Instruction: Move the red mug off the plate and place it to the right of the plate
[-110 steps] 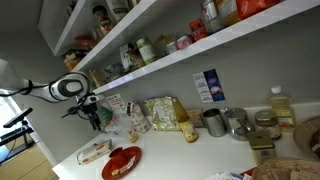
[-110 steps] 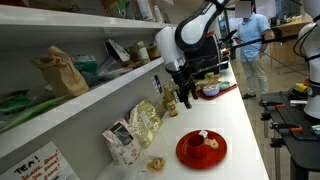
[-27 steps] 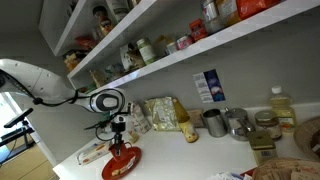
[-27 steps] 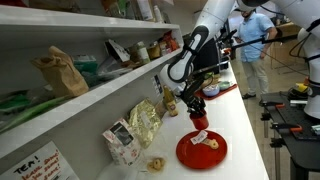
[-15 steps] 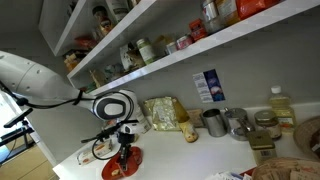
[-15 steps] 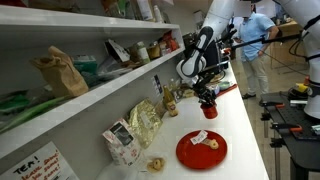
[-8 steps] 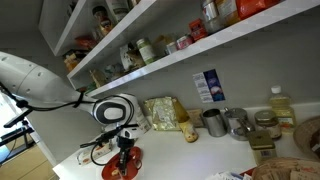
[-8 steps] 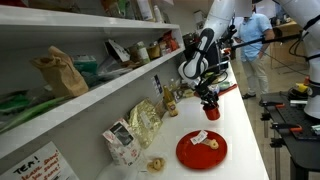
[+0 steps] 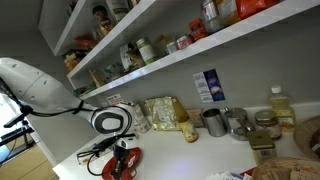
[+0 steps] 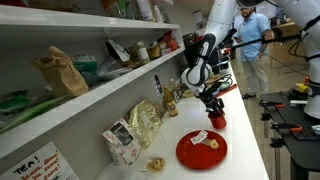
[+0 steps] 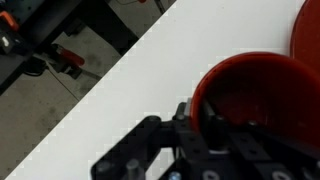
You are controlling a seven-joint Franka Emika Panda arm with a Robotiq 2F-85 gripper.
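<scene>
I should keep lowering the red mug [image 10: 218, 121] with my gripper until its base meets the counter [image 10: 231, 132] and then let go, because the mug hangs upright over open counter beyond the plate's edge.
The red mug [image 10: 216, 120] hangs low over the white counter, just beyond the edge of the red plate [image 10: 200, 151]. I cannot tell whether it touches the counter. My gripper [image 10: 211, 107] is shut on its rim from above. In the wrist view one finger reaches inside the red mug [image 11: 262, 92] and the other stays outside its wall. There my gripper [image 11: 197, 128] is shut, and the plate [image 11: 308, 28] shows only as a corner at top right. A few food bits lie on the plate. In an exterior view my gripper [image 9: 121, 158] partly hides the plate [image 9: 135, 157].
Snack bags [image 10: 143, 122] lean on the wall behind the plate. Metal cups [image 9: 213, 122], an oil bottle [image 9: 281, 104] and a brown woven basket [image 9: 292, 170] stand farther along the counter. Loaded shelves [image 9: 150, 55] hang overhead. The counter edge [image 11: 95, 85] drops to the floor.
My gripper has carried the mug a little farther from the plate and lowered it toward the counter. The jaws stayed shut on the rim.
</scene>
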